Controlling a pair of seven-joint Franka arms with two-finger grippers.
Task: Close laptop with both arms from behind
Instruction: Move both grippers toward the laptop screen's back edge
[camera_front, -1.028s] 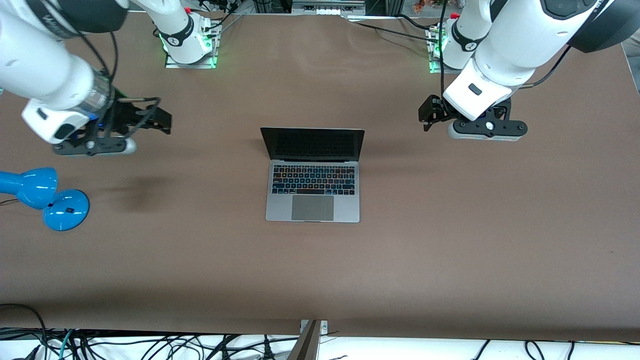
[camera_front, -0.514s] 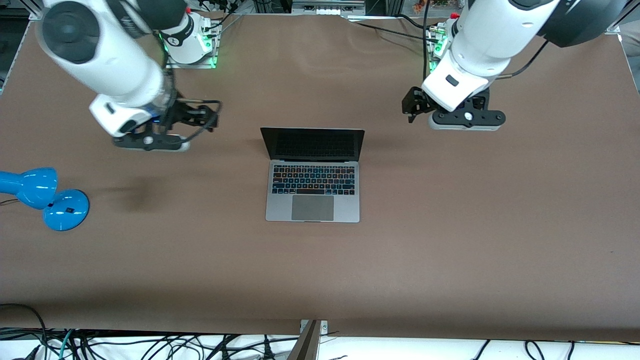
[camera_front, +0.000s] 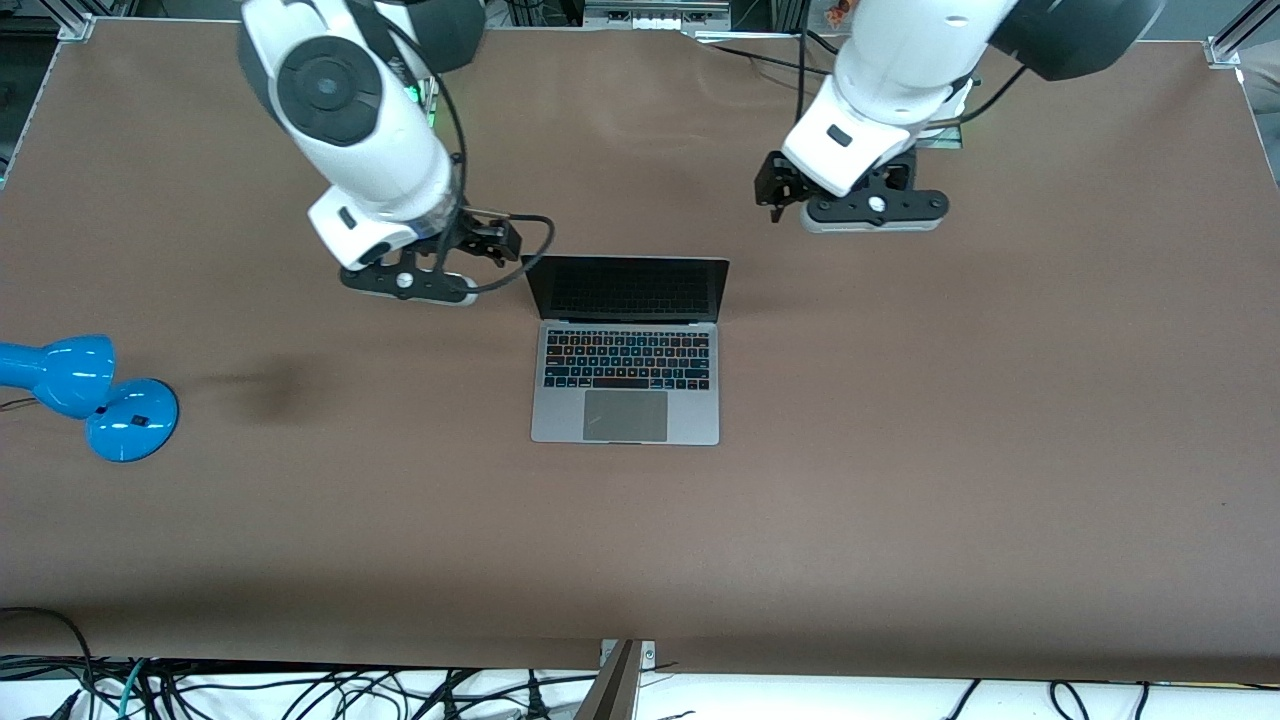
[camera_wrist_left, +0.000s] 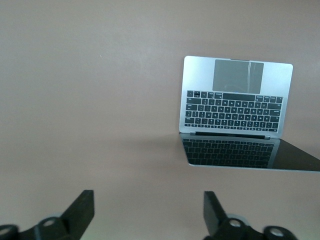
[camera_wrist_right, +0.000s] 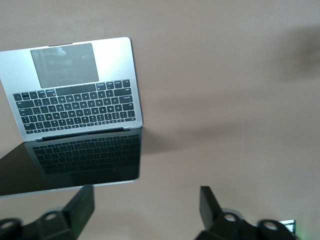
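My gripper will make the laptop's lid (camera_front: 626, 288) swing down flat when it pushes, while the base stays put, because the laptop's dark screen meets the base at a long hinge (camera_front: 629, 322).
The laptop (camera_front: 625, 385) lies open in the middle of the brown table, its dark screen (camera_front: 625, 288) upright and facing the front camera. My right gripper (camera_front: 493, 241) hangs open over the table just off the lid's corner toward the right arm's end. In the right wrist view the laptop (camera_wrist_right: 75, 100) shows past the open right gripper (camera_wrist_right: 147, 207), with nothing between the fingers (camera_wrist_right: 82, 205). My left gripper (camera_front: 775, 190) is open over bare table, off the lid's corner toward the left arm's end and apart from it. The left wrist view shows the laptop (camera_wrist_left: 235, 107) beyond the empty left gripper (camera_wrist_left: 149, 210).
A blue desk lamp (camera_front: 90, 395) sits at the right arm's end of the table. Cables (camera_front: 300, 690) run below the table's front edge, beside a metal bracket (camera_front: 620, 680). Black cables (camera_front: 760, 60) trail near the arms' bases.
Both grippers have swung inward from the table's ends toward the laptop's lid, the right one coming much closer. The laptop has not moved and stays open.
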